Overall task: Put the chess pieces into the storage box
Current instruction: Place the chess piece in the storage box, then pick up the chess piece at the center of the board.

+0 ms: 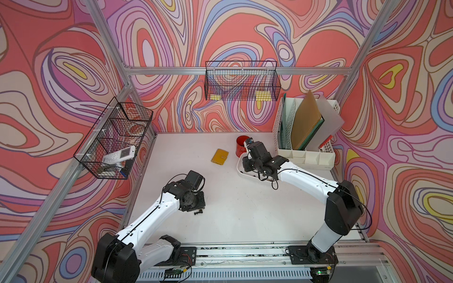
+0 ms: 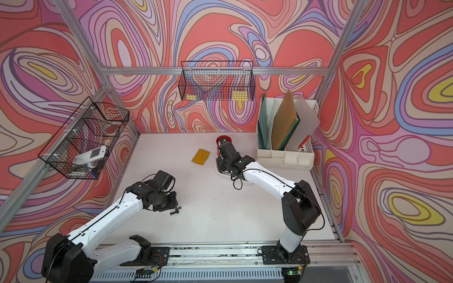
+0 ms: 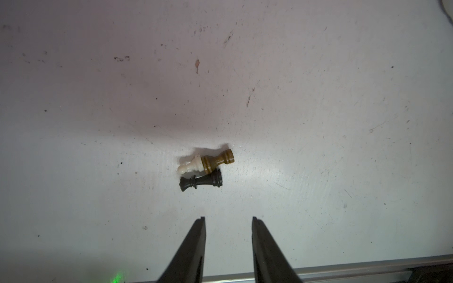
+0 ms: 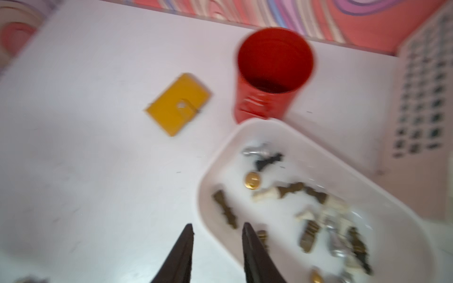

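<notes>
The robot's left gripper crowds the chess pieces [image 2: 176, 210], so it should move back and make way before the right gripper takes the black chess piece [image 2: 174, 211].
Three chess pieces lie touching on the white table in the left wrist view: a white one [image 3: 190, 166], a brass-gold one [image 3: 218, 160] and a black one [image 3: 201, 182]. My left gripper [image 3: 228, 218] hangs open just short of them with nothing between its fingers. In both top views this little cluster [image 1: 199, 212] [image 2: 176, 210] sits beside the left wrist. The storage box [image 4: 306, 159], a shallow white tub, holds several chess pieces [image 4: 225, 208] in brass, silver, black and white. My right gripper [image 4: 217, 225] is open and empty over the box's near rim. The right arm covers most of the box [image 1: 241, 171].
A red cup [image 1: 241, 145] stands right behind the box. A yellow wallet [image 1: 220, 156] lies left of the cup. A white file organiser [image 1: 306, 152] with folders fills the back right. Wire baskets hang on the left wall [image 1: 112, 139] and the back wall [image 1: 242, 80].
</notes>
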You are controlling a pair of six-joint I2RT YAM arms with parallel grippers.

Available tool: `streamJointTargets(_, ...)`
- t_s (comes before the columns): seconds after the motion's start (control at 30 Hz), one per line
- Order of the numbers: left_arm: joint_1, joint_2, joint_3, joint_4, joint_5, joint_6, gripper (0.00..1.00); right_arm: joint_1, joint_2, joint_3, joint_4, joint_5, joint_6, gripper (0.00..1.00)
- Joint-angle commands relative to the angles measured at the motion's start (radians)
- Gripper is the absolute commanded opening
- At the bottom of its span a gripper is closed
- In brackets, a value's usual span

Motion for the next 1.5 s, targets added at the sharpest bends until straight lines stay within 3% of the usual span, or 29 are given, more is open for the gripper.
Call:
streamJointTargets(0.0,0.006,-0.050,-0.044,0.026,0.007,-0.080,0.35,0.099,0.020,-0.095,0.170,-0.257,-0.078,0.33)
streamJointTargets(0.1,0.008,-0.087,-0.076,0.037,-0.020,-0.101,0.34,0.176,0.052,-0.158,0.327,-0.413,-0.121,0.33)
streamJointTargets(0.2,0.022,-0.116,-0.115,0.053,-0.038,-0.121,0.33,0.186,0.087,-0.218,0.512,-0.546,-0.101,0.30)
streamJointTargets(0.37,0.075,-0.118,-0.198,0.161,-0.026,-0.170,0.31,0.188,0.202,-0.205,0.579,-0.692,-0.178,0.28)
streamJointTargets(0.43,0.092,-0.132,-0.216,0.174,-0.028,-0.209,0.29,0.200,0.218,-0.178,0.516,-0.698,-0.225,0.23)
streamJointTargets(0.53,0.100,-0.188,-0.274,0.222,-0.033,-0.237,0.31,0.221,0.183,-0.194,0.523,-0.718,-0.247,0.31)
streamJointTargets(0.67,0.132,-0.184,-0.296,0.236,-0.017,-0.239,0.29,0.250,0.224,-0.156,0.434,-0.661,-0.322,0.31)
streamJointTargets(1.1,0.296,-0.202,-0.185,0.175,-0.048,-0.092,0.28,0.345,0.340,-0.078,0.396,-0.544,-0.441,0.29)
streamJointTargets(1.47,0.315,-0.217,-0.167,0.162,-0.013,-0.056,0.28,0.373,0.434,-0.002,0.340,-0.494,-0.504,0.28)
